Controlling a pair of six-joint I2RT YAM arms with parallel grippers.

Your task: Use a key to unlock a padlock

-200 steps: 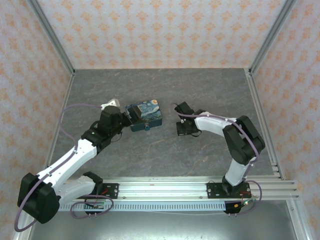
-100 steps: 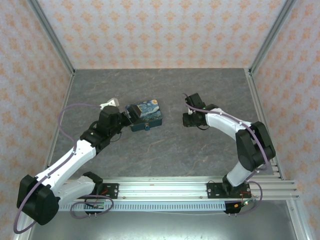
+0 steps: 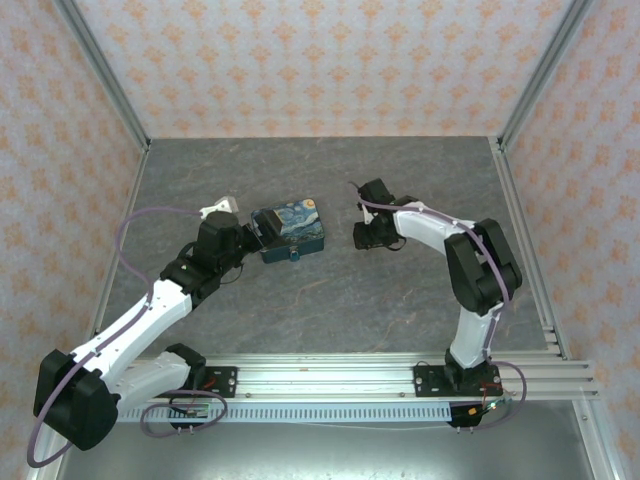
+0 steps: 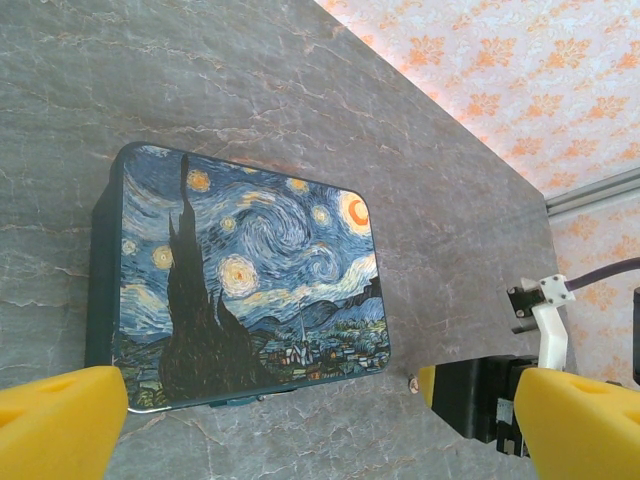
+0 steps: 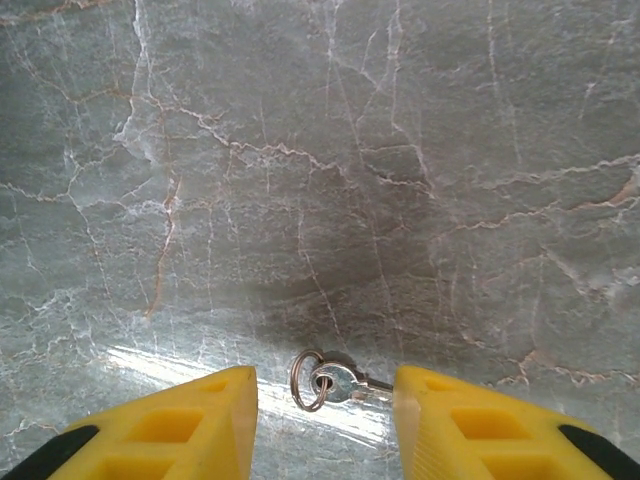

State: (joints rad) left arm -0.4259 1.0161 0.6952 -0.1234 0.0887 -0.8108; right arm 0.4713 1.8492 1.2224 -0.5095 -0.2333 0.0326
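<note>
Next, my right gripper raises the key (image 5: 339, 383) and hands it to my left gripper, because the key lies flat with its blade (image 5: 377, 388) across my right gripper's opening.
The key (image 5: 343, 381), small and silver on a wire ring, lies flat on the grey table between the yellow fingers of my right gripper (image 5: 322, 398). Those fingers stand apart and the key's blade points toward the right one. In the top view the right gripper (image 3: 368, 236) sits right of the painted tin box (image 3: 291, 226). The latch (image 4: 238, 400) shows as a tiny blue-green bit at the tin's near edge, also seen as the latch (image 3: 293, 256) from above. My left gripper (image 4: 320, 430) is open wide, just short of the tin (image 4: 240, 290).
The right gripper's black body (image 4: 480, 400) shows beyond the tin's corner in the left wrist view. Metal frame posts and patterned walls bound the table (image 3: 330, 310). The aluminium rail (image 3: 330, 378) with both arm bases runs along the near edge.
The right gripper moved away from the near edge, swung right, then came back left toward the tin. The left arm and the tin have not moved.
</note>
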